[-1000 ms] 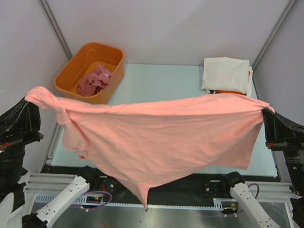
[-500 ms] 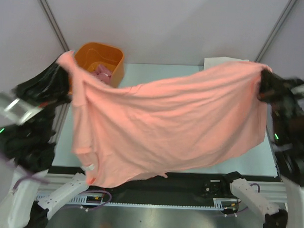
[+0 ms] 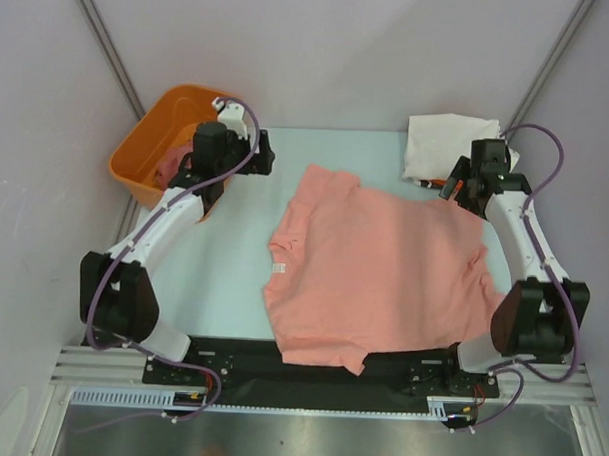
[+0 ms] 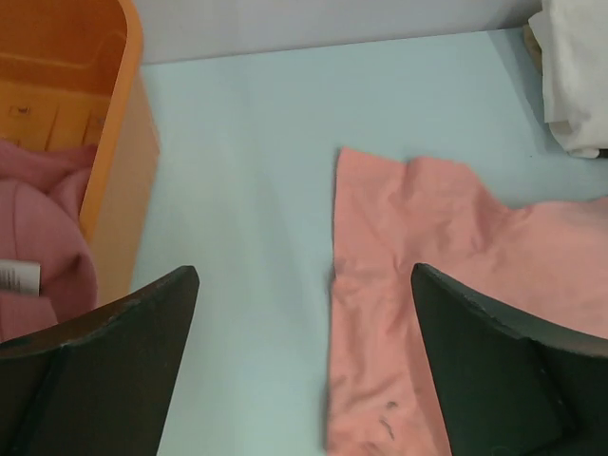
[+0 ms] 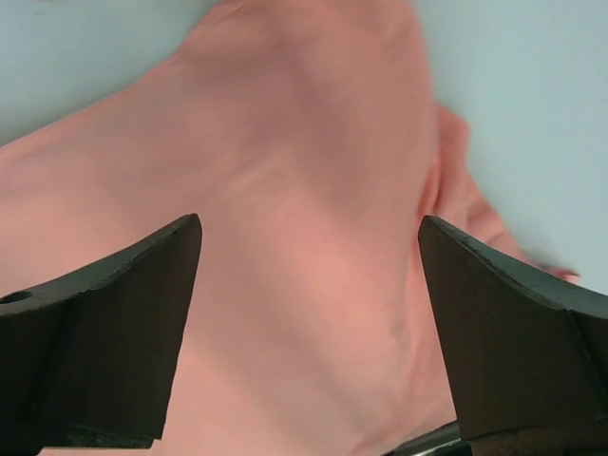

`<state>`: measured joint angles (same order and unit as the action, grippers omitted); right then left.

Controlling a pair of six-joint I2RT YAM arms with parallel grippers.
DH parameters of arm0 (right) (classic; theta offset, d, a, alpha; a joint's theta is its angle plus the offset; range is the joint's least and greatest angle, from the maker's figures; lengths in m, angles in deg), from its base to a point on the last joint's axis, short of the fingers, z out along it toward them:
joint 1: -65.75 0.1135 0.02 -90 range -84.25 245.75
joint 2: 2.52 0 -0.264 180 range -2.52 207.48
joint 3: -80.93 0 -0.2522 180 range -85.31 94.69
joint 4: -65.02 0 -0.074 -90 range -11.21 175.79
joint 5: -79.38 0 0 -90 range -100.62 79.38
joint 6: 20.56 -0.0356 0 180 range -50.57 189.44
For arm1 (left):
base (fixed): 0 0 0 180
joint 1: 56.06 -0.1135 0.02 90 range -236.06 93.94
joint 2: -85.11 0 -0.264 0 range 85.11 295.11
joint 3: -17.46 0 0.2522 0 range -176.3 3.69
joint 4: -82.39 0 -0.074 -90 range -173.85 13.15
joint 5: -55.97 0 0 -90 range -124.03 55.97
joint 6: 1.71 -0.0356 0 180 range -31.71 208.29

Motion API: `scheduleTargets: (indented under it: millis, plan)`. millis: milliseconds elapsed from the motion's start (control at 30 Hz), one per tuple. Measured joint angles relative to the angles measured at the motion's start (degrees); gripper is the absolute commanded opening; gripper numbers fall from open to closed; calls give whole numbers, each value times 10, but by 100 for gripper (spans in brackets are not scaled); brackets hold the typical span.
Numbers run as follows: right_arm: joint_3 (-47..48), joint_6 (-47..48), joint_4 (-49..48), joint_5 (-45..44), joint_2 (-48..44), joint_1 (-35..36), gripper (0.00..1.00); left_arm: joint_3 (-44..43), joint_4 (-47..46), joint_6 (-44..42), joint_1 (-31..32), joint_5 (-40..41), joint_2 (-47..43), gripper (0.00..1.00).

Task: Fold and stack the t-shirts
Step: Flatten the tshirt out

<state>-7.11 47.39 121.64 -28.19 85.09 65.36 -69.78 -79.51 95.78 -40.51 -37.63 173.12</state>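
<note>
Next, I pull the shirt's edge (image 3: 285, 235) nearest the tub tight with my left gripper before folding, because the salmon-pink t-shirt is bunched up along its side (image 3: 480, 274) by my right gripper.
The salmon-pink t-shirt (image 3: 373, 265) lies spread on the pale table, let go, its near hem reaching over the front edge. My left gripper (image 3: 257, 154) hovers open at the back left, over bare table just beside the shirt's far left corner (image 4: 427, 247). My right gripper (image 3: 454, 183) hovers open over the shirt's far right part (image 5: 304, 190), with nothing between its fingers. A rose-pink t-shirt (image 3: 172, 165) lies crumpled in the tub; the left wrist view has this rose-pink shirt (image 4: 38, 256) at its left edge. A folded cream-white t-shirt (image 3: 453, 143) rests at the back right.
The orange plastic tub (image 3: 147, 142) stands at the back left, close to my left arm; its wall (image 4: 119, 171) fills the left of the left wrist view. The cream-white stack's edge (image 4: 579, 76) is at that view's top right. Grey walls enclose the table.
Both grippers opened and let go of the salmon-pink shirt, which dropped from a stretched hold in the air to lie on the table. Both arms swung toward the back.
</note>
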Motion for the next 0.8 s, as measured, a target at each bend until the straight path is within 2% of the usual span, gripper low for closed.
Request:
scheduleTargets:
  millis: [200, 300, 400, 467, 567, 700, 800]
  plan:
    - [-75, -5, -23, 40, -158, 9, 100, 79, 14, 21, 2, 4, -142, 100]
    - [-115, -14, -29, 55, -197, 7, 100, 130, 9, 31, 2, 3, -225, 98]
    - [-158, -26, -38, 82, -200, -2, 100, 181, 10, 47, 3, -3, -252, 92]
    - [-191, -37, -42, 103, -199, -6, 100, 214, 20, 63, 4, -10, -246, 90]
    - [-219, -50, -42, 130, -199, -7, 100, 230, 49, 91, 10, -16, -190, 89]
    - [-235, -63, -49, 165, -208, -6, 100, 232, 64, 123, 27, -18, -117, 89]
    - [-240, -69, -55, 186, -225, -6, 100, 218, 66, 142, 35, -30, -42, 85]
